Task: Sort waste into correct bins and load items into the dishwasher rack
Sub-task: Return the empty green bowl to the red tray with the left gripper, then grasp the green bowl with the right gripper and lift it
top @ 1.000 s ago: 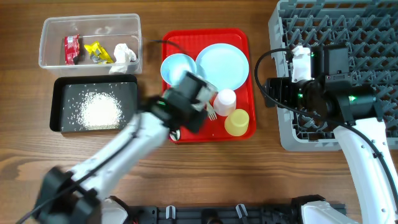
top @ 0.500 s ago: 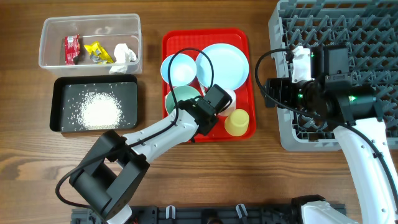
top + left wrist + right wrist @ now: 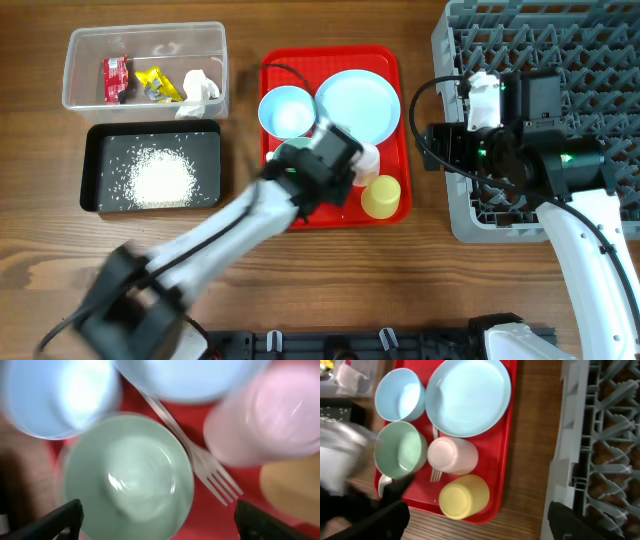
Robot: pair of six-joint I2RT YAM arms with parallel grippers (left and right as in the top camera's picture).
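Note:
I should move my left gripper back first, because it blocks the way to the green bowl (image 3: 400, 449). My right gripper should then take the bowl's rim (image 3: 424, 456) for the grey dishwasher rack.
My left gripper (image 3: 157, 527) hangs open just above a pale green bowl (image 3: 127, 475) that sits on the red tray (image 3: 330, 55). Around that bowl lie a pale blue bowl (image 3: 400, 394), a round blue plate (image 3: 468, 395), a pale pink cup (image 3: 452, 455) upside down, a yellow cup (image 3: 465, 496) and a white fork (image 3: 200, 455). My right gripper (image 3: 475, 525) stands open and empty over the gap between the tray and the grey dishwasher rack (image 3: 600, 60). In the overhead view the blurred left arm hides the green bowl.
At the back left a clear tub (image 3: 145, 32) holds a red wrapper (image 3: 115, 78), a yellow wrapper (image 3: 155, 85) and a white tissue (image 3: 200, 88). In front of it, the black tray (image 3: 150, 125) holds white grains (image 3: 160, 180).
The left gripper has gone from shut to wide open over the green bowl, which now rests on the red tray. The left arm is blurred with motion. The right arm has stayed put.

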